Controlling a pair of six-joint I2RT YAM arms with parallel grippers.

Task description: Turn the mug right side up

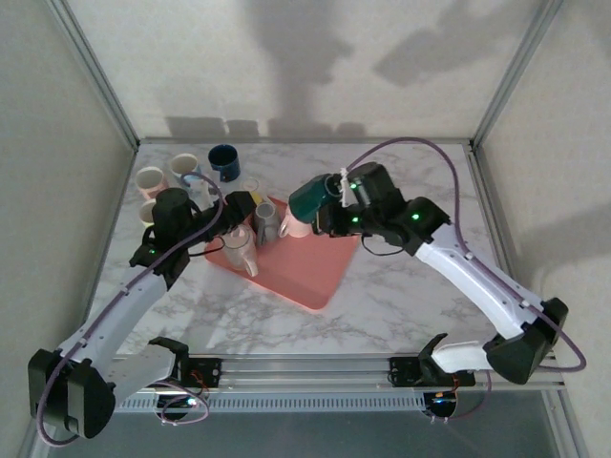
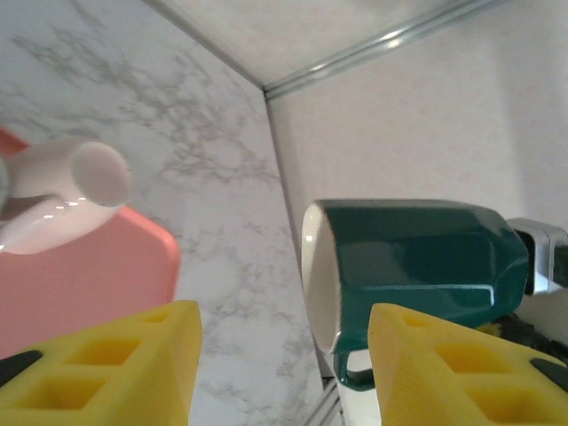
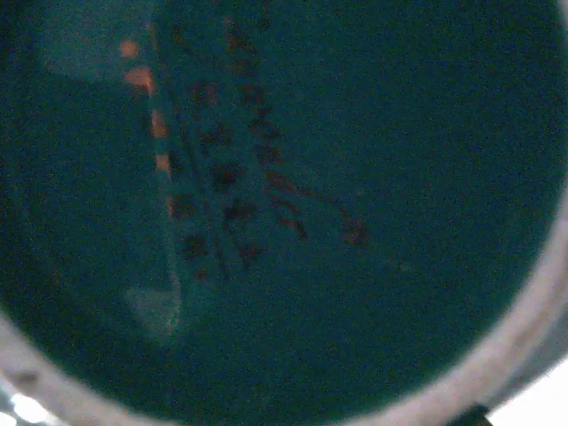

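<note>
My open left gripper should keep moving toward the handle (image 2: 357, 380) until my fingers are on both sides of the handle. The teal mug's opening (image 2: 319, 279) faces the gripper, and the mug's handle is below, held by my right gripper but still free near the opening.
A teal mug (image 1: 310, 198) with a white inside hangs on its side above the pink tray (image 1: 310, 277), mouth facing left. My right gripper (image 1: 336, 195) is shut on it at its base end. From the left wrist the teal mug (image 2: 413, 262) lies level with its handle pointing down. In the right wrist view the mug's dark teal base (image 3: 284, 204) sits close against the lens and my fingers are hidden. My left gripper (image 1: 239, 205) hovers over the tray's left edge, open and holding nothing; its yellow fingers (image 2: 98, 364) frame the mug's mouth from a distance.
On the tray stand a grey mug (image 1: 265, 219), a pale mug (image 1: 296, 227) and a pink mug (image 1: 241, 252). Pink, light blue and yellow-green mugs (image 1: 150, 179) and a dark blue mug (image 1: 224, 162) stand at the back left. Frame posts and walls enclose the table.
</note>
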